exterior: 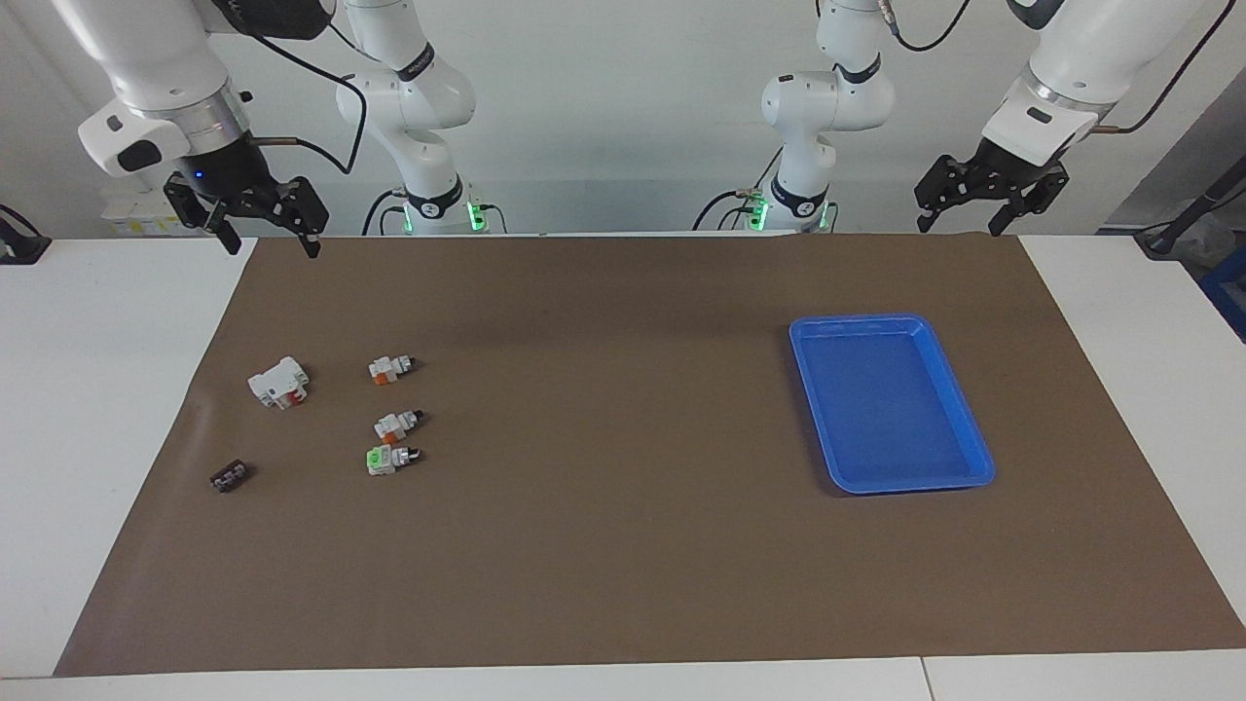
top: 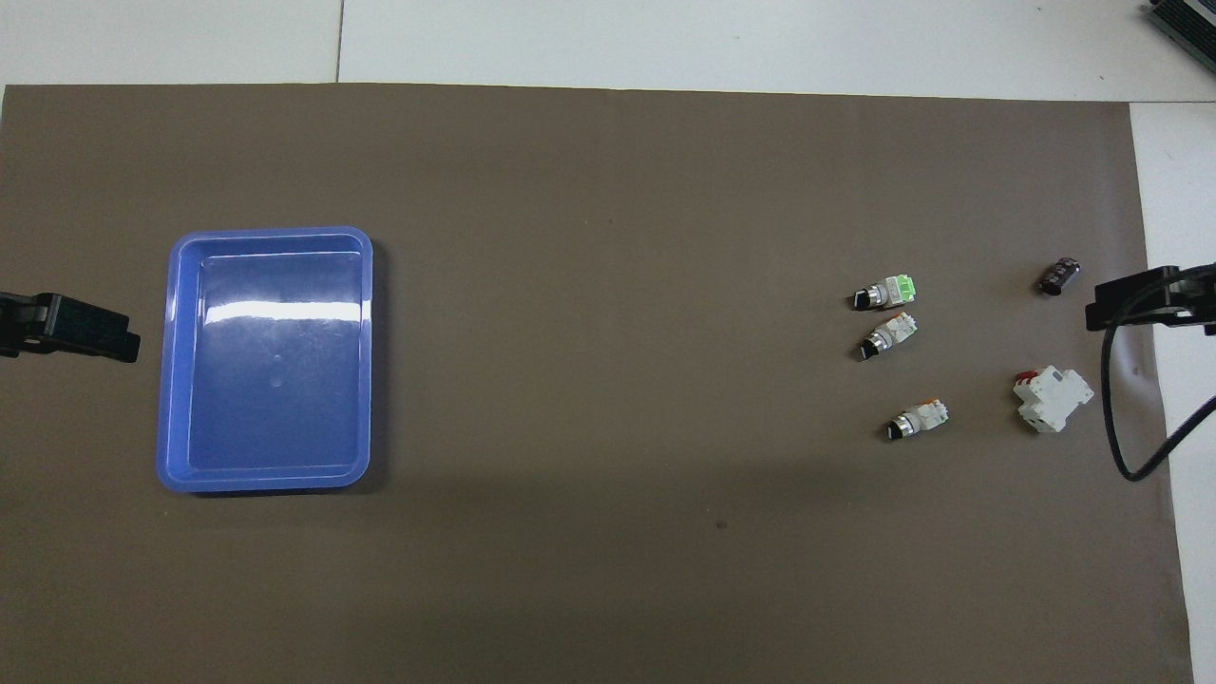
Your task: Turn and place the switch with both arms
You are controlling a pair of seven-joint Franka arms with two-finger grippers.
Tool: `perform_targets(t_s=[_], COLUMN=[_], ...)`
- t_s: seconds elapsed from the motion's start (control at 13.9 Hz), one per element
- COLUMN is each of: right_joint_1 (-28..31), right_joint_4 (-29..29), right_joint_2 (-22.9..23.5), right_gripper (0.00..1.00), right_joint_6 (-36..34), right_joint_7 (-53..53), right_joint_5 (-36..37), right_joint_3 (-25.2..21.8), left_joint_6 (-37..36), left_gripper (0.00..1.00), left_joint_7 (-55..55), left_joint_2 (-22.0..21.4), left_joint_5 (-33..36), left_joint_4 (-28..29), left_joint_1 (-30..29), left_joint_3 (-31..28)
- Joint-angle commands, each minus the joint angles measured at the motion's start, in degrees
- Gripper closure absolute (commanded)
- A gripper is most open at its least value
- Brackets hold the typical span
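Observation:
My gripper is going to carry the black knob tip of the nearer white switch (top: 929, 415). A silver collar (top: 907, 424) connects the two, so the whole switch will come along with the knob.
Two near-identical small white switches with orange ends and black knob tips lie on the brown mat toward the right arm's end. One switch (exterior: 392, 367) (top: 918, 419) lies nearer to the robots, its twin (exterior: 397, 424) (top: 887, 335) farther from them. I cannot tell which one the task means. My right gripper (exterior: 271, 243) (top: 1130, 302) is open and empty, up in the air over the mat's edge by its own base. My left gripper (exterior: 959, 226) (top: 95, 334) is open and empty, raised at the left arm's end, and waits.
A green-faced switch (exterior: 389, 458) (top: 885, 294) lies just farther out than the twin. A larger white block with a red part (exterior: 278, 382) (top: 1052, 399) and a small dark piece (exterior: 230, 476) (top: 1059, 275) lie beside them. A blue tray (exterior: 857, 321) (top: 271, 231) sits toward the left arm's end.

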State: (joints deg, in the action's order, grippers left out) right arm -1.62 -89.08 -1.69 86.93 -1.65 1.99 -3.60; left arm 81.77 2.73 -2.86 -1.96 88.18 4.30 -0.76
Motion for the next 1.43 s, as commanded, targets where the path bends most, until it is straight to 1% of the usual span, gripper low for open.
perform_targets(t_s=[0.0,0.36,0.65,1.0,1.22,1.29,1.36], right_joint_1=[0.0,0.0,0.0,0.0,0.0,-0.7,-3.2], right_joint_4=[-0.6,-0.7,-2.3,-2.8,-6.5,-9.6,-14.8], right_joint_2=[-0.7,-0.8,-1.6,-1.5,-1.2,-1.7,-4.1], right_gripper=[0.0,0.0,0.0,0.0,0.0,0.0,0.0], right_joint_6=[0.6,0.1,-0.1,1.4,5.9,8.0,10.6], right_joint_7=[0.4,0.3,0.9,2.1,10.9,11.8,13.7], right_joint_5=[0.4,0.4,0.6,0.7,0.5,0.4,0.4], right_joint_3=[0.0,-0.1,0.0,0.1,0.3,0.3,0.3], left_joint_6=[-0.1,-0.1,0.0,-0.1,-0.1,-0.1,-0.1], left_gripper=[0.0,0.0,0.0,0.0,0.0,0.0,0.0], left_joint_7=[0.5,0.5,0.5,0.5,0.5,0.5,0.5], left_joint_2=[-1.5,-1.5,-1.5,-1.4,-1.5,-1.5,-1.5], left_joint_5=[-0.5,-0.5,-0.5,-0.5,-0.5,-0.5,-0.5], left_joint_4=[1.6,1.6,1.6,1.6,1.6,1.6,1.6], left_joint_1=[0.0,0.0,0.0,0.0,0.0,0.0,0.0], left_joint_3=[-0.3,-0.3,-0.3,-0.3,-0.3,-0.3,-0.3])
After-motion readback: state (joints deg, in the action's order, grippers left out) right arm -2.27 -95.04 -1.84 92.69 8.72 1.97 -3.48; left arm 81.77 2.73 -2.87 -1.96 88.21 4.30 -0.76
